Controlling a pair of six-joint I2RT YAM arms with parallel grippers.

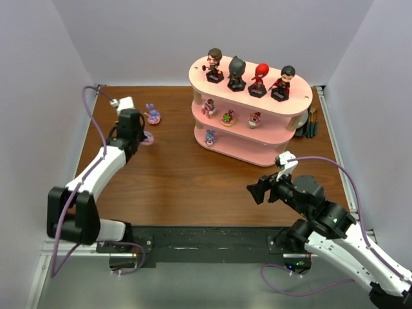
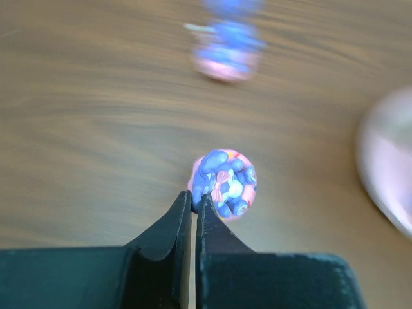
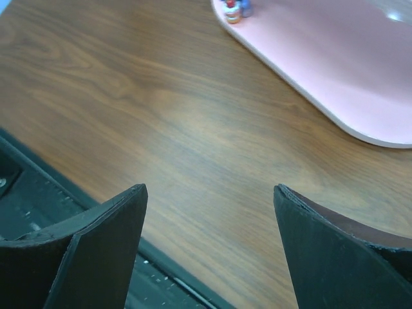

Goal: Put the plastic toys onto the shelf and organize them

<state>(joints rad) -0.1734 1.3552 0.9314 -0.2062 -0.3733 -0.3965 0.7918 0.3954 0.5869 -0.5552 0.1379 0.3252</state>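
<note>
The bottom board's open part (image 1: 248, 151) lies on my right gripper's side, far from the long-eared toy (image 1: 147, 138) in my left gripper, so I should pass the toy over.
A purple-blue long-eared toy (image 2: 225, 183) on a pink base stands on the table at the left. My left gripper (image 2: 194, 198) is shut on one of its ears. From above, the same toy (image 1: 149, 137) peeks out beside that gripper (image 1: 141, 136). Another long-eared toy (image 1: 153, 115) stands just behind it, blurred in the left wrist view (image 2: 226, 45). The shelf (image 1: 302, 103) holds several big-headed figures on its top board, three tiny toys on its middle board and a purple-blue toy (image 1: 210, 137) on its bottom board. My right gripper (image 1: 256, 192) hangs open and empty (image 3: 211, 190) above the table in front of the shelf.
Dark pens (image 1: 311, 122) lie behind the shelf's right end. The pink bottom board (image 3: 335, 58) fills the upper right of the right wrist view. The table's black front rail (image 1: 206, 235) runs between the arm bases. Grey walls enclose the table on three sides.
</note>
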